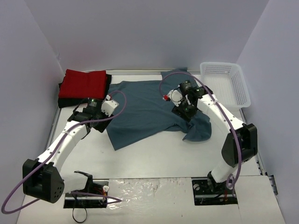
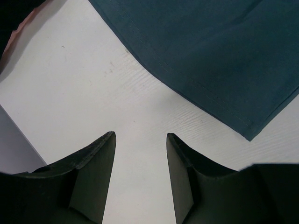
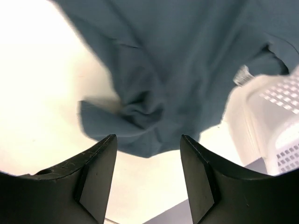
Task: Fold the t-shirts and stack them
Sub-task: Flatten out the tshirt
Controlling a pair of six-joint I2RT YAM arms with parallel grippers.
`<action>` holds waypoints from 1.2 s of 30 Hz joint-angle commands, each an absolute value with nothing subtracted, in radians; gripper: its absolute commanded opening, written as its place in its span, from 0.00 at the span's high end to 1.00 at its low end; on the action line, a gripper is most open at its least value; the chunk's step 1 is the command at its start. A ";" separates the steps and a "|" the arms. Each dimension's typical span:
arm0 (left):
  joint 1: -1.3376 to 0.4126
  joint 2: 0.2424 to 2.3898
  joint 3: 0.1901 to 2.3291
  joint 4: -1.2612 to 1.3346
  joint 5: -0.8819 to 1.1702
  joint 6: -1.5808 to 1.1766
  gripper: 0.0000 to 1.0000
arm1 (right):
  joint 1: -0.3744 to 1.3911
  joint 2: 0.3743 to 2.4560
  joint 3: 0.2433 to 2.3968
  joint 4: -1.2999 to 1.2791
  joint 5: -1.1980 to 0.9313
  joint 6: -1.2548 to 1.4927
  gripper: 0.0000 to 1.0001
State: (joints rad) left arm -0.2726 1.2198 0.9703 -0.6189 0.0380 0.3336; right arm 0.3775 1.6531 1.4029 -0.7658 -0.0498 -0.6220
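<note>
The bunched sleeve's loose corner (image 3: 91, 118) sticks out clear of the folds, so my right gripper should keep going toward that corner (image 1: 186, 138) until its open fingers are on both sides of the cloth.
The teal t-shirt (image 1: 145, 109) lies spread across the middle of the table, its right sleeve bunched (image 3: 145, 109) near the right arm. A red t-shirt (image 1: 84, 83) sits folded at the back left on top of a black t-shirt (image 1: 62, 100), of which only an edge shows. My left gripper (image 2: 140, 136) is open over bare table just left of the teal shirt's hem (image 2: 196, 84). In the top view the left gripper (image 1: 100, 123) hangs beside the shirt's left edge. My right gripper (image 3: 148, 140) is open and empty above the bunched sleeve; from above the right gripper (image 1: 186, 114) sits over the shirt's right side.
A white lattice basket (image 1: 229, 84) stands at the back right, close to the right arm, and its wall (image 3: 275, 116) shows in the right wrist view. Grey walls enclose the table on three sides. Bare table surface (image 1: 154, 158) lies in front of the teal shirt.
</note>
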 commanded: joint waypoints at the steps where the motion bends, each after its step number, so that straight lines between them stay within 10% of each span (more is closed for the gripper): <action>1: -0.264 1.210 0.988 -0.614 0.026 0.339 0.54 | 0.469 1.614 1.344 -0.880 -0.043 -0.603 0.48; 36: -0.264 1.218 0.969 -0.634 0.043 0.342 0.54 | 0.603 1.795 1.129 -0.809 0.156 -0.598 0.53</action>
